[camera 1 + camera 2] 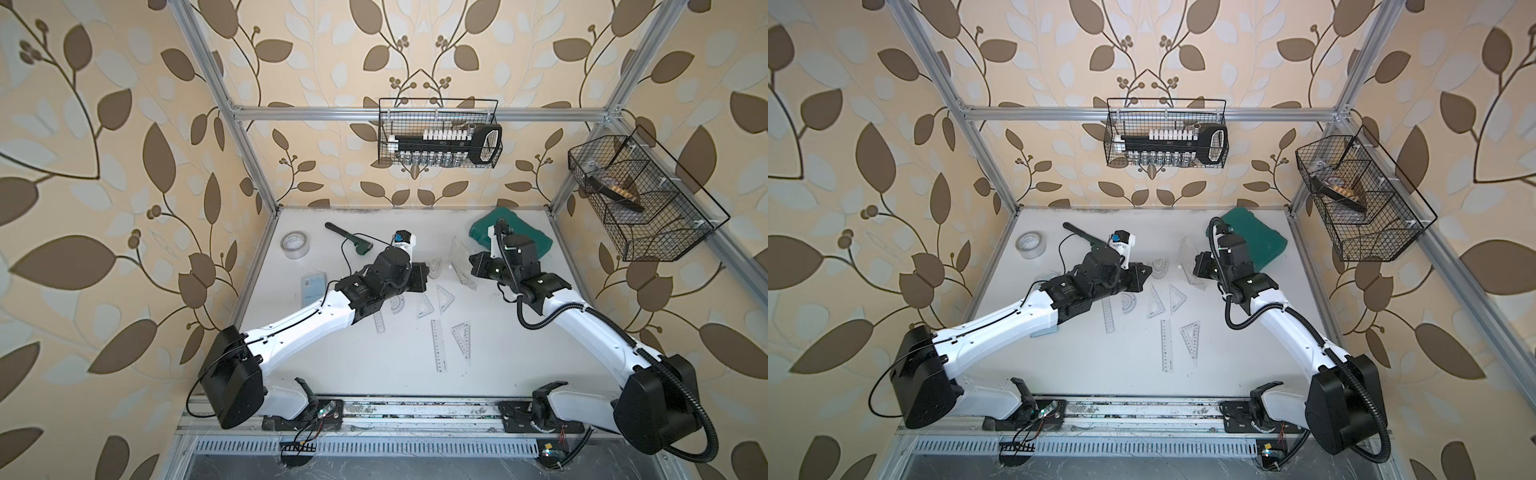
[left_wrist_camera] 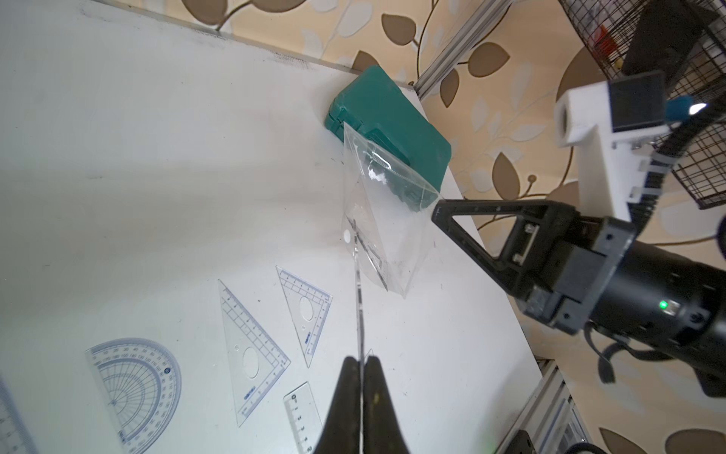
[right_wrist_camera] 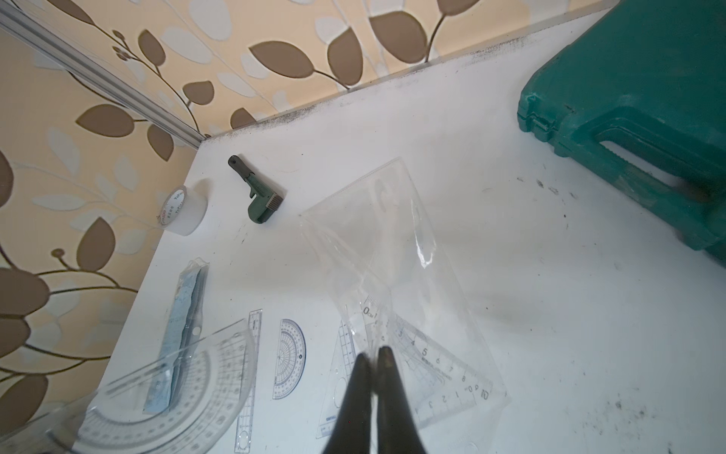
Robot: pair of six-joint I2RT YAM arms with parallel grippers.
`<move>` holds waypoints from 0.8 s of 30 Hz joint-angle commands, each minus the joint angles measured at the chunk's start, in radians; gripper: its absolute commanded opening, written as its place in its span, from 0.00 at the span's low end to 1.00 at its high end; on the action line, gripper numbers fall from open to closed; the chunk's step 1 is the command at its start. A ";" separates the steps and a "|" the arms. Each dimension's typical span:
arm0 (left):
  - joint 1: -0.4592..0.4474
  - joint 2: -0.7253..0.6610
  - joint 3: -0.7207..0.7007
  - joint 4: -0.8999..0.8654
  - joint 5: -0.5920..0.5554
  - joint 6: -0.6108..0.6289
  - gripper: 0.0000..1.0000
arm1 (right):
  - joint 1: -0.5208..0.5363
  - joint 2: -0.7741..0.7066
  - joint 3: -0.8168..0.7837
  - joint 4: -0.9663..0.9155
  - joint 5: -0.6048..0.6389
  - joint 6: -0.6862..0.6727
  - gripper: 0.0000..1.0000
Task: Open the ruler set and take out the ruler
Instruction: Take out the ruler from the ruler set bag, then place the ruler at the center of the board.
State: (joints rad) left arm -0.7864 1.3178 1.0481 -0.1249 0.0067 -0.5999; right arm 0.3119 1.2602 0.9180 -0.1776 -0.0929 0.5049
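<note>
The protractor (image 1: 434, 268) is clear of the pouch, so my left gripper should keep moving toward the open white table (image 1: 417, 362) beside the long ruler and let go of the protractor there.
The ruler set is a clear plastic pouch (image 3: 396, 251) with a set square showing inside it. My right gripper (image 3: 375, 351) is shut on the pouch's lower part and holds it off the white table (image 1: 374, 374). In the left wrist view the right gripper (image 2: 436, 212) pinches the pouch (image 2: 387, 220) at one side. My left gripper (image 2: 359, 359) is shut on a clear protractor (image 3: 176, 393), which it sees edge-on. In both top views the grippers (image 1: 428, 272) (image 1: 471, 262) face each other mid-table, a short gap apart.
Loose rulers (image 1: 438, 345), set squares (image 1: 463, 336) and a protractor (image 1: 397, 305) lie between the arms. A packed ruler set (image 1: 312, 286) lies left. A green case (image 1: 528, 237), wrench (image 1: 349, 239) and tape roll (image 1: 295, 245) sit at the back. Wire baskets (image 1: 438, 133) (image 1: 640, 199) hang on the frame.
</note>
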 commanded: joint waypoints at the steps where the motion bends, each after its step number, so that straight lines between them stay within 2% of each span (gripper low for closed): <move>1: -0.007 -0.111 -0.043 -0.141 -0.003 0.021 0.00 | -0.008 -0.035 0.037 -0.014 0.012 -0.020 0.00; 9: -0.007 -0.251 -0.153 -0.266 0.263 0.000 0.00 | -0.015 -0.062 0.029 -0.031 0.010 -0.026 0.00; 12: -0.007 -0.269 -0.167 -0.330 0.311 0.012 0.00 | -0.016 -0.069 0.030 -0.036 0.009 -0.026 0.00; 17: -0.005 -0.243 -0.215 -0.338 0.430 0.003 0.00 | -0.016 -0.079 0.029 -0.037 0.007 -0.025 0.00; 24: 0.001 -0.150 -0.189 -0.457 0.528 0.097 0.00 | -0.016 -0.095 0.016 -0.033 0.002 -0.023 0.00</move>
State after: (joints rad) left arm -0.7860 1.1507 0.8406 -0.5236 0.4557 -0.5655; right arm 0.2989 1.1912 0.9184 -0.1997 -0.0929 0.4927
